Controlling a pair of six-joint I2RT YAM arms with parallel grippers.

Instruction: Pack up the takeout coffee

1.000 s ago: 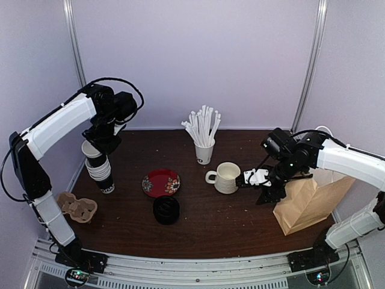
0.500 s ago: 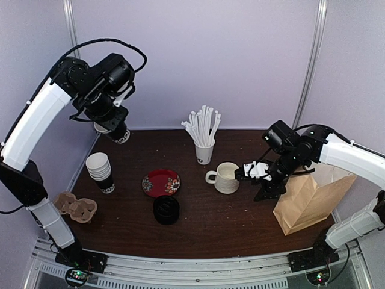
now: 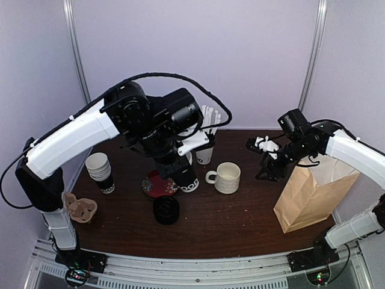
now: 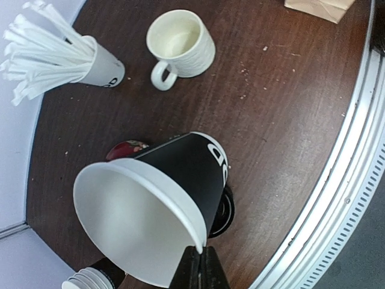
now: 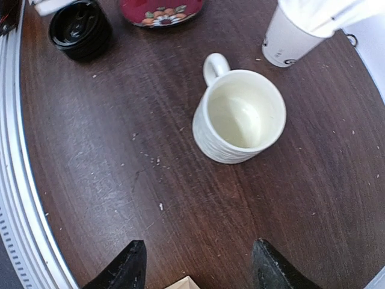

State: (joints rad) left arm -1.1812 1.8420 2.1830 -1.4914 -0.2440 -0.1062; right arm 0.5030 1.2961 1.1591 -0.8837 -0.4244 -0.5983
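The paper cup's base (image 3: 189, 186) faces down and the space (image 3: 209, 224) in front of the mug is free, so the left gripper should go on carrying the paper cup there until it stands.
My left gripper (image 3: 175, 164) is shut on the rim of a lidless white paper cup with a black lower band (image 3: 187, 179). It holds the cup tilted above the red plate and the stack of black lids (image 3: 166, 209). In the left wrist view the fingers (image 4: 198, 265) pinch the cup's rim, and the cup (image 4: 180, 174) hides part of the lids (image 4: 221, 212). A stack of more such cups (image 3: 99, 171) stands at the left. My right gripper (image 3: 264, 158) is open and empty, in the air between the ceramic mug and the brown paper bag (image 3: 310, 195); its jaws (image 5: 198, 271) stand wide apart.
A cream ribbed mug (image 3: 227, 177) stands mid-table, with a white cup of straws (image 3: 204, 155) behind it. A red plate (image 3: 155, 185) lies under the held cup. A cardboard cup carrier (image 3: 78, 208) sits at the front left. The metal table rail (image 4: 355, 156) runs along the near edge.
My left arm swung from the back left corner to mid-table and brought the cup over the plate. My right gripper moved back and up.
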